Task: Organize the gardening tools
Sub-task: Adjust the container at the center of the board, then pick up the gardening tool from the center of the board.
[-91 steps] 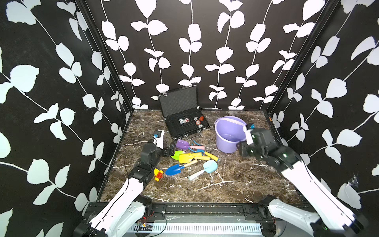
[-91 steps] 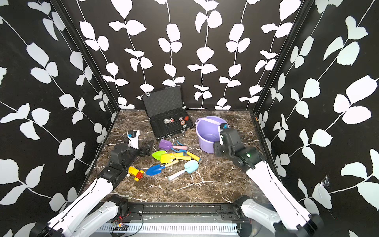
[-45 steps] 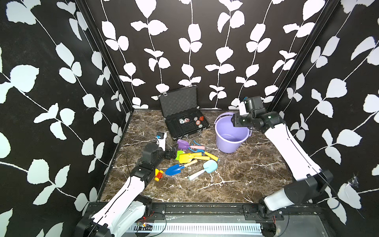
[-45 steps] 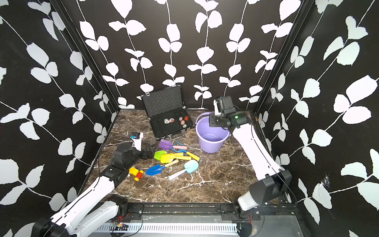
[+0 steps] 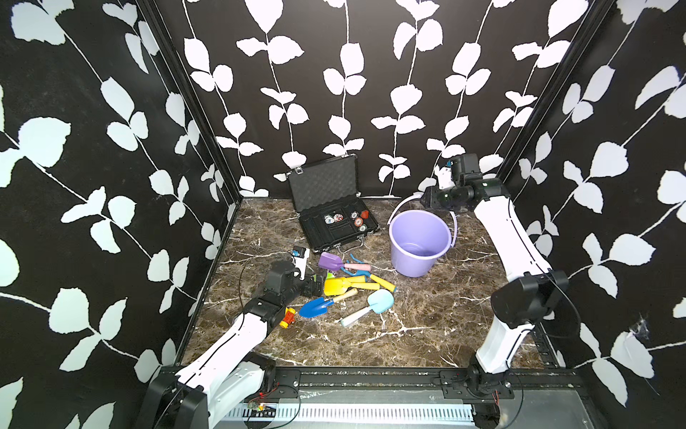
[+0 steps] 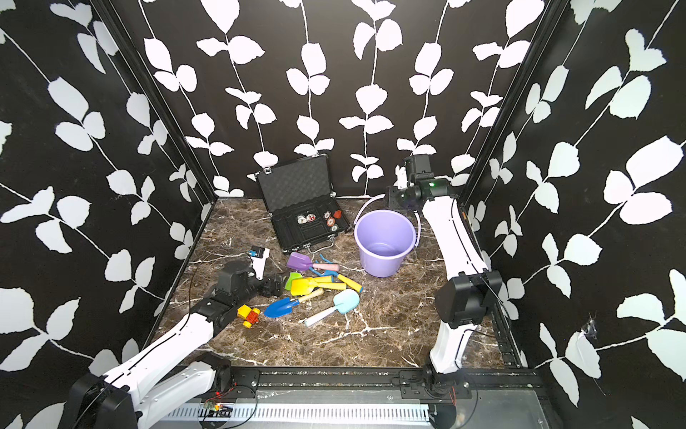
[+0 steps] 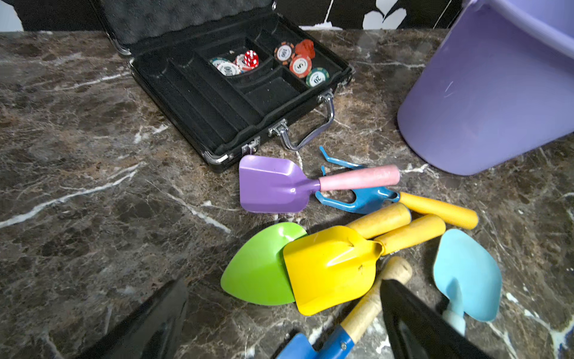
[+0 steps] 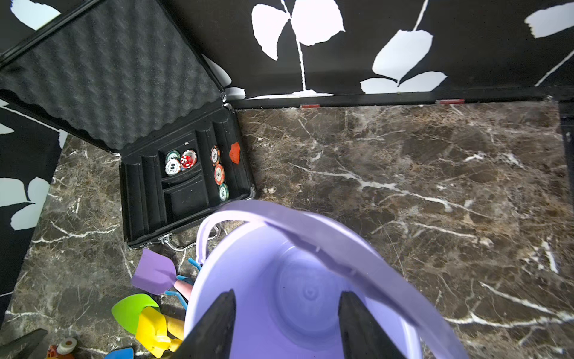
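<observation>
The pale-blue spade's handle (image 5: 355,317) points away from the lilac bucket. My left gripper should take the handle and pass the spade's blade (image 5: 382,301) to my right gripper.
The gardening tools lie in a loose pile mid-table: a purple scoop (image 5: 328,261) with a pink handle, a blue claw rake (image 7: 357,199), a yellow scoop (image 5: 336,286), a green spade (image 7: 257,270), a blue spade (image 5: 313,307) and a pale-blue spade (image 5: 380,301). My left gripper (image 5: 315,284) sits low at the pile's left edge, open. In the left wrist view the blue spade's wooden handle (image 7: 372,298) lies between its fingers. My right gripper (image 8: 287,298) hangs open over the back rim of the lilac bucket (image 5: 415,262). The bucket's handle (image 8: 326,236) arches just beyond the fingertips.
An open black case (image 5: 315,237) holding chips stands at the back, left of the bucket. A yellow-and-red toy car (image 5: 287,317) lies beside my left forearm. Patterned walls close in the back and both sides.
My right arm swung from the bucket's right side up over its back rim, and its jaws widened. The bucket handle now stands raised. My left gripper edged closer to the pile.
</observation>
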